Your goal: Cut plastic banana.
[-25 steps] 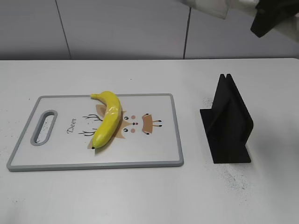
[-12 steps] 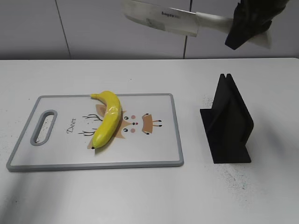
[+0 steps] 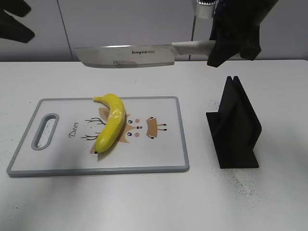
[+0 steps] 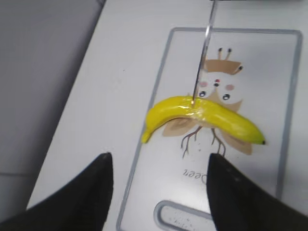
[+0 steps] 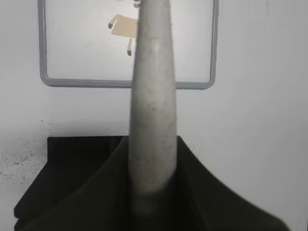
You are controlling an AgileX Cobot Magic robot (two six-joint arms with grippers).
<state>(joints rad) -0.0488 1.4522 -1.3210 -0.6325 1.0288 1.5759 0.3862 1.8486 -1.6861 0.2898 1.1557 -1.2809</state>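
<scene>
The yellow plastic banana (image 3: 109,127) has smooth, continuous skin (image 3: 115,114) along it, so the banana will stay whole when I lower the blade across it.
The yellow plastic banana (image 3: 111,121) lies on the white cutting board (image 3: 159,154), and shows in the left wrist view (image 4: 202,113). My right gripper (image 3: 231,41) is shut on the grey handle (image 5: 153,96) of a wide knife (image 3: 125,56). The blade is held level, high above the board's far edge, pointing left. In the left wrist view the blade is a thin line (image 4: 202,62) above the banana. My left gripper (image 4: 159,185) is open and empty above the board's handle end, and shows dark at the exterior view's top left corner (image 3: 14,21).
A black knife stand (image 3: 236,127) stands on the white table right of the board and shows below the knife handle in the right wrist view (image 5: 72,173). The board has a grey rim and a slot handle (image 3: 44,131) at its left end.
My right gripper has come down and to the left with the knife, and the blade has levelled out above the board. My left gripper has come into view at the top left.
</scene>
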